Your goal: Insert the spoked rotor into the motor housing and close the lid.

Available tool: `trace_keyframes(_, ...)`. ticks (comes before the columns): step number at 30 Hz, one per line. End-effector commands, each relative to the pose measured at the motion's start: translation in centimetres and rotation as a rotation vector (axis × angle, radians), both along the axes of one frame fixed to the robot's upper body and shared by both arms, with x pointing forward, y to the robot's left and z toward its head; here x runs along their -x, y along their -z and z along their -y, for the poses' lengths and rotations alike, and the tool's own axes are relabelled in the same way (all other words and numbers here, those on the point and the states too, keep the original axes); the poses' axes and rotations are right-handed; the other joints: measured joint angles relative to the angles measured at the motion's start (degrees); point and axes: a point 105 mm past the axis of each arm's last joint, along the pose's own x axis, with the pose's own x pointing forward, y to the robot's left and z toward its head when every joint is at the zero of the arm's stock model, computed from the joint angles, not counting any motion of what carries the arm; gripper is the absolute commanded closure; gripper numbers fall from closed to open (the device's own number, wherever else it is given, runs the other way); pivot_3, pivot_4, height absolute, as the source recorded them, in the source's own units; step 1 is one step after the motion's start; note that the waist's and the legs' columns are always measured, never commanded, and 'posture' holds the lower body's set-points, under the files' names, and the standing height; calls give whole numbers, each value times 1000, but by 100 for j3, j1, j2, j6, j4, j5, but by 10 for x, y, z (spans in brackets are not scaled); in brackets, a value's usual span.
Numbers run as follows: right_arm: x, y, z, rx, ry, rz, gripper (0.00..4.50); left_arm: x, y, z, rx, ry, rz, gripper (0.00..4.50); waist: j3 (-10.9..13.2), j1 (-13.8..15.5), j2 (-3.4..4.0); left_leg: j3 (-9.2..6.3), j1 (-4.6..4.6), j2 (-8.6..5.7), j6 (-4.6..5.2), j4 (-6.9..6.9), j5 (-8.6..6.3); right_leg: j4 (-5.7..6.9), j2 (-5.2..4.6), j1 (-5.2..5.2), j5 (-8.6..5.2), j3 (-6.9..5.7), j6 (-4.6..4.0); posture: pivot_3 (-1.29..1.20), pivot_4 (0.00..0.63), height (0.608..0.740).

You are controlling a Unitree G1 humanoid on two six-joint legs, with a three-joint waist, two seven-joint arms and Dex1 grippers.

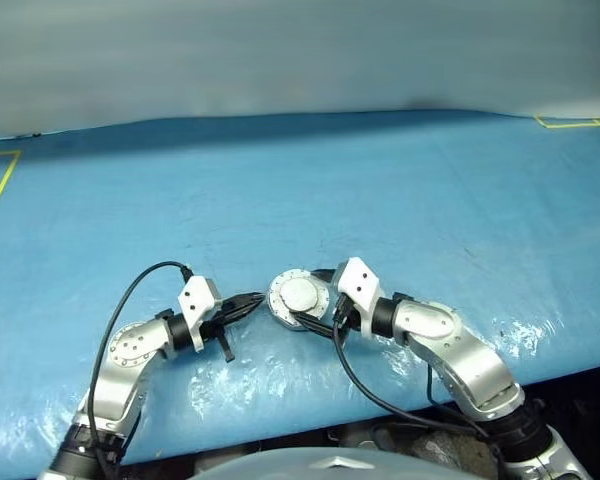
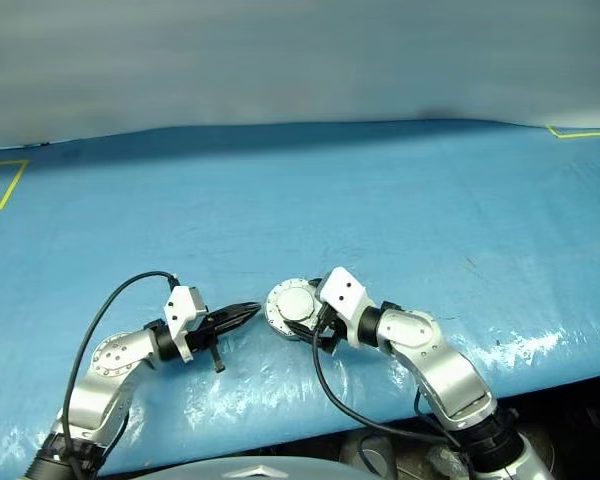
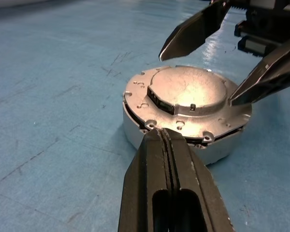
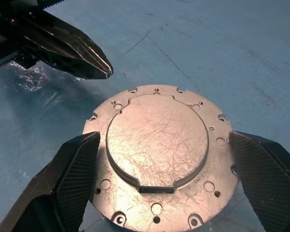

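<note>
I expect the lid (image 1: 299,294) to stay in place and move with the motor housing when I lift the housing, but it should first be seated fully, because a dark gap still shows between its rim (image 1: 276,307) and the housing.
The motor housing (image 1: 298,297), a round silver casing, rests on the blue table cover with the lid (image 4: 157,140) on top, plain silver face up. A thin dark seam runs between the lid (image 3: 188,94) and the housing wall (image 3: 135,135). My right gripper (image 4: 164,137) is open wide, one finger on either side of the lid and just above it. My left gripper (image 3: 159,133) is shut on nothing, its tip (image 1: 262,298) right at the housing's rim, opposite the right one. The spoked rotor is out of view.
The blue table cover (image 1: 380,200) stretches far back, with yellow tape marks at the far left (image 1: 0,175) and far right (image 1: 570,122). Its front edge (image 1: 280,420) runs close below both arms, where the cover is crinkled and shiny.
</note>
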Motion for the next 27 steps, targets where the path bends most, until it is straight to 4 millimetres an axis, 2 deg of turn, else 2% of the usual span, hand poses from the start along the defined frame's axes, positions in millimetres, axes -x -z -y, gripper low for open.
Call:
trace_keyframes(1,-7,-7,-1,-14,6,41,36,8,-13,3,-26,53,36,4500,0,-1,0,0,0,0,0,0,0,0,1,0,0,1,0,0,150,740)
trace_keyframes(4,-8,-4,-3,-28,2,17,36,12,-12,6,-74,75,49,4500,0,0,1,-1,0,2,-4,0,2,1,4,0,0,1,-1,0,150,740)
trace_keyframes(8,-10,0,-7,-9,4,28,36,9,-12,7,-77,40,55,4500,0,1,1,0,3,1,-4,4,3,3,5,4,1,4,-1,0,150,740)
trace_keyframes(13,-8,3,-10,-4,-8,22,1474,7,-13,7,-77,23,56,4500,0,0,1,-2,13,1,-6,5,4,5,9,13,1,9,-1,0,150,740)
trace_keyframes(20,-4,6,-14,2,-22,5,1471,5,-14,8,-77,11,62,4500,0,-3,1,-6,33,3,-5,7,4,5,13,34,-7,9,-15,0,150,740)
trace_keyframes(24,-8,4,-16,-17,6,-4,1471,4,-14,10,-73,12,62,4500,0,-9,1,-7,34,6,-7,7,5,6,17,35,-6,10,-15,0,150,740)
trace_keyframes(27,-8,10,-15,19,1,-18,1471,4,-14,11,-72,13,64,4500,0,-9,1,-8,34,9,-12,7,8,7,21,35,-4,9,-17,0,150,740)
